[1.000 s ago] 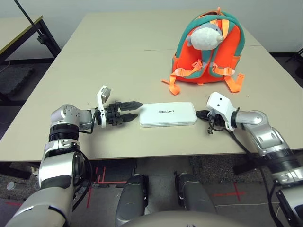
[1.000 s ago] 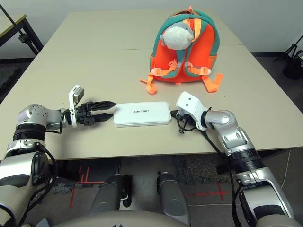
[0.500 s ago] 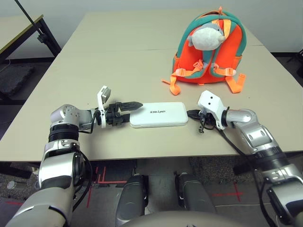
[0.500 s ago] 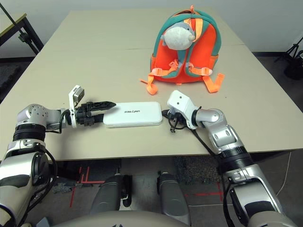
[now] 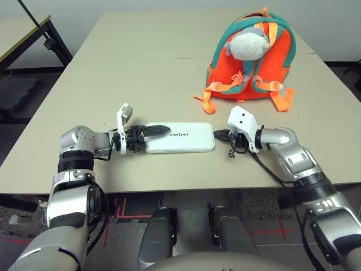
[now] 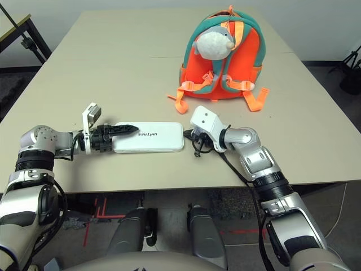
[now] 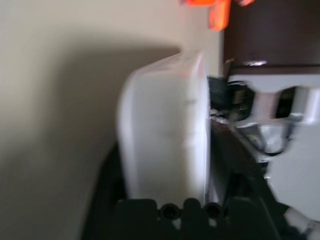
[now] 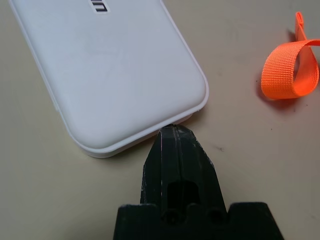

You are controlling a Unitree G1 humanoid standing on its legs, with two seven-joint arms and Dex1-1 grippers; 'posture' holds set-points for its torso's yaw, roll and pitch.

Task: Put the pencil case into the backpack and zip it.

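The backpack stands far back (image 5: 228, 70) from the pencil case in my left gripper, so my right gripper should first draw the backpack nearer by its teal straps (image 5: 249, 68).
The white pencil case (image 5: 183, 137) lies flat near the table's front edge. My left gripper (image 5: 158, 132) is shut on its left end, one black finger lying on top and the other beneath. In the left wrist view the case (image 7: 165, 135) sits between both fingers (image 7: 240, 170). My right gripper (image 5: 221, 134) is shut, its tip (image 8: 175, 134) touching the case's right end (image 8: 125, 70). The orange backpack (image 5: 248, 62) with teal trim and a grey-white plush fish (image 5: 246, 44) stands upright at the back right, apart from both grippers.
An orange strap loop (image 8: 290, 75) of the backpack lies on the beige table (image 5: 141, 73) just beyond my right gripper. Another table (image 5: 17, 39) stands off to the far left. Open tabletop lies between the case and the backpack.
My right gripper has pushed the pencil case leftward across the table into my left gripper. The left fingers, open before, have closed on the case's left end.
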